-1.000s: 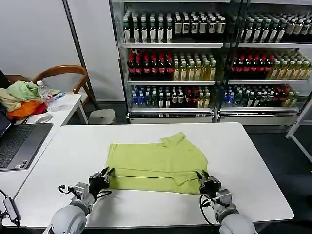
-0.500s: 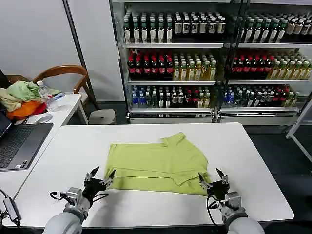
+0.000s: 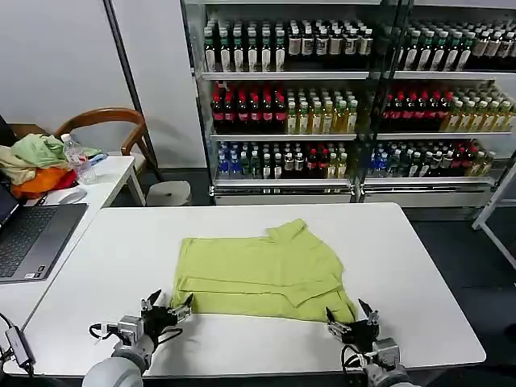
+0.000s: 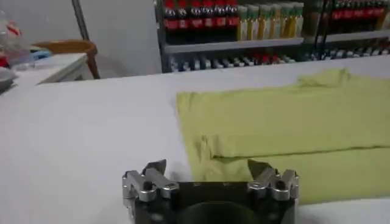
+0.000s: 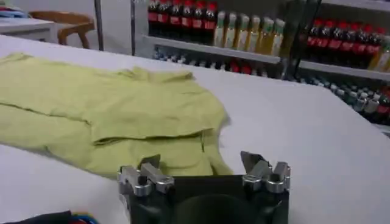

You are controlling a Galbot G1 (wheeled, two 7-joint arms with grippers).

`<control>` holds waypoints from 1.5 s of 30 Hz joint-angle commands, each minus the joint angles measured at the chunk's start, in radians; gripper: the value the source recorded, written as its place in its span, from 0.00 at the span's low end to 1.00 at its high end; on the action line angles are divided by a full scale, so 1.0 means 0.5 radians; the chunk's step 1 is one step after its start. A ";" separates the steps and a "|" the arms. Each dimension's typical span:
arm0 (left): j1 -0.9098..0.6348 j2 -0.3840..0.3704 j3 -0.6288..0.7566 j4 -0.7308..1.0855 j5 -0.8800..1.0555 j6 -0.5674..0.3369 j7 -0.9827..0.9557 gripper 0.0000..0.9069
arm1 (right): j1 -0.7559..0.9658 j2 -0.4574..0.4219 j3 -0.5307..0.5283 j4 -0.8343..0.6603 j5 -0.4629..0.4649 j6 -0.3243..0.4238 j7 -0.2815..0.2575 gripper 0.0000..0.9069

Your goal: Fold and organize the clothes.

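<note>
The shirt [image 3: 284, 234] should show a white print from its hidden front when I fold it, because the sleeve is folded over a plain back [image 3: 242, 260].
The lime yellow-green shirt [image 3: 262, 272] lies flat in the middle of the white table [image 3: 419, 266], its near side folded over its body with the sleeve, collar at the right end. It also spreads across the left wrist view [image 4: 286, 125] and the right wrist view [image 5: 103, 115]. My left gripper [image 3: 168, 305] stands open just off the shirt's near left corner, nothing between its fingers. My right gripper [image 3: 350, 316] is open too, at the near right corner, a little back from the cloth. Both sets of jaws are spread wide and empty in the wrist views, left gripper [image 4: 207, 167], right gripper [image 5: 201, 161].
A laptop [image 3: 28, 238] lies on the side table at the left, behind it a heap of garments [image 3: 32, 165] and a water bottle [image 3: 76, 157]. A wooden chair [image 3: 105, 121] and drink coolers [image 3: 347, 97] stand beyond the table.
Both grippers have opened and drawn back toward me from the shirt's near edge. The folded side and sleeve now lie released on the shirt.
</note>
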 commanded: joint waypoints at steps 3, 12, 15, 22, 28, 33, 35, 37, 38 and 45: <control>0.018 -0.007 0.015 0.013 0.002 0.034 -0.015 0.04 | -0.032 0.004 -0.007 -0.003 0.035 -0.006 0.000 0.00; 0.046 -0.048 0.067 0.014 0.102 0.026 0.029 0.04 | -0.015 0.012 -0.024 -0.022 0.096 -0.025 0.009 0.00; 0.048 -0.044 0.064 0.007 0.102 0.026 0.061 0.04 | -0.018 0.008 -0.019 -0.009 0.136 -0.030 0.002 0.00; 0.109 -0.028 0.048 -0.040 0.134 0.024 0.103 0.03 | -0.084 -0.019 0.002 0.037 0.143 -0.026 -0.027 0.00; 0.291 0.020 -0.021 -0.183 0.179 0.015 0.116 0.03 | -0.270 -0.060 0.075 0.181 0.115 -0.026 -0.050 0.00; 0.493 0.075 -0.136 -0.327 0.182 -0.016 0.116 0.04 | -0.414 -0.083 0.140 0.258 0.061 0.004 -0.067 0.00; 0.553 0.084 -0.187 -0.364 0.181 -0.023 0.117 0.04 | -0.479 -0.087 0.163 0.299 0.022 0.023 -0.075 0.00; 0.598 0.088 -0.224 -0.379 0.182 -0.032 0.117 0.03 | -0.516 -0.091 0.172 0.323 0.001 0.031 -0.076 0.00; 0.613 0.088 -0.235 -0.385 0.182 -0.036 0.116 0.04 | -0.531 -0.093 0.172 0.331 -0.004 0.031 -0.075 0.00; 0.725 0.077 -0.259 -0.445 0.210 -0.050 0.120 0.04 | -0.643 -0.095 0.170 0.379 -0.045 0.045 -0.071 0.00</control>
